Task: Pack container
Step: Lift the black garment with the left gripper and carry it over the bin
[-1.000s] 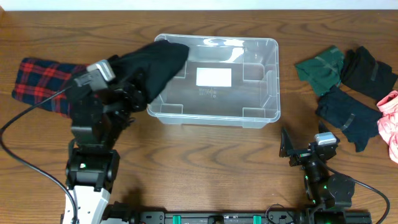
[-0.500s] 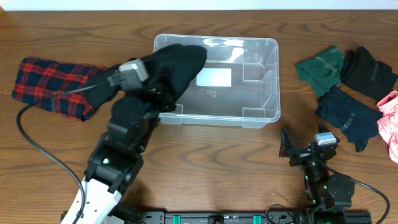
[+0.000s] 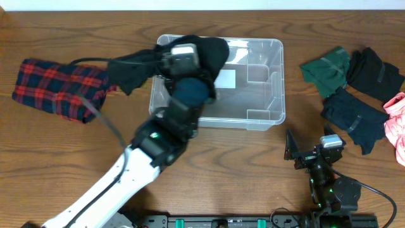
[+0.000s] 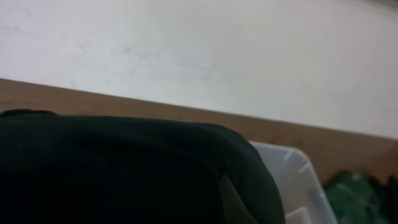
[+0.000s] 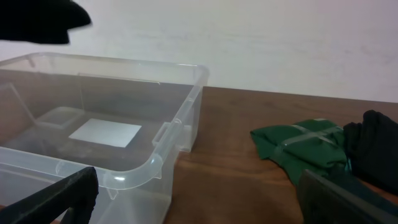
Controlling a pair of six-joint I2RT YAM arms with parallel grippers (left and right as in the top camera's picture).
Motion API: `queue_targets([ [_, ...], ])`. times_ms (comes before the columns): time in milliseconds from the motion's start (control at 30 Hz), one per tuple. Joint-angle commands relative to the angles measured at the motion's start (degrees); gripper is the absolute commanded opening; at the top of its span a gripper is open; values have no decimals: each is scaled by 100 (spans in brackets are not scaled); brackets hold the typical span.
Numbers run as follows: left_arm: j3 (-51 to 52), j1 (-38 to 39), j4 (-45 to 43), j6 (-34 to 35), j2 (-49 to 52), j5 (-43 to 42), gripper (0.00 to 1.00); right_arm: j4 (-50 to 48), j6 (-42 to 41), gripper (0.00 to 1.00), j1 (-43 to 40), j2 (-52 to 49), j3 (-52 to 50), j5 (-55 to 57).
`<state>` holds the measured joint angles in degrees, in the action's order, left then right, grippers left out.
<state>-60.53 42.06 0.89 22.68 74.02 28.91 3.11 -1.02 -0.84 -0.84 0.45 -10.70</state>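
The black garment's end [image 3: 128, 74] is past the container's rim with the container's base open ahead [image 3: 237, 95], so my left gripper continues inward until all hangs inside, then releases.
The clear plastic container [image 3: 269, 85] stands at the table's middle, with a white label [image 3: 226, 78] on its base. My left arm [image 3: 183, 60] reaches over its back-left part, carrying a black garment [image 3: 212, 49] that hangs from the gripper and trails past the container's left rim. The cloth hides the left gripper's fingers. In the left wrist view the black garment [image 4: 124, 171] fills the lower frame beside the container's corner [image 4: 298, 180]. My right gripper [image 3: 309, 147] rests open near the front right, nothing between its fingers [image 5: 62, 196], facing the container [image 5: 155, 162].
A red plaid cloth [image 3: 57, 88] lies left of the container. Right of it lie a green garment [image 3: 326, 69], a black one [image 3: 374, 73], a dark navy one [image 3: 354, 117] and a pink one [image 3: 397, 120] at the table's edge.
My left arm has swung right and forward, carrying the black garment from the container's left rim to above its back-left interior. The right arm has stayed still.
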Motion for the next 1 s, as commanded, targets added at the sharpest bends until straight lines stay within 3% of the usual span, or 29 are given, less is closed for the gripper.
queue_targets([
  [0, -396, 247, -256, -251, 133, 693, 6, 11, -63, 99, -26, 42, -13, -26],
  [300, -396, 518, -754, -247, 573, 603, 6, 11, -63, 99, -26, 42, -13, -26],
  [500, -396, 531, -1005, -157, 894, 68, 6, 11, -63, 99, -26, 42, -13, -26],
  [967, -396, 592, -1585, -94, 1405, 0, 6, 11, -63, 99, -26, 42, -13, -26],
])
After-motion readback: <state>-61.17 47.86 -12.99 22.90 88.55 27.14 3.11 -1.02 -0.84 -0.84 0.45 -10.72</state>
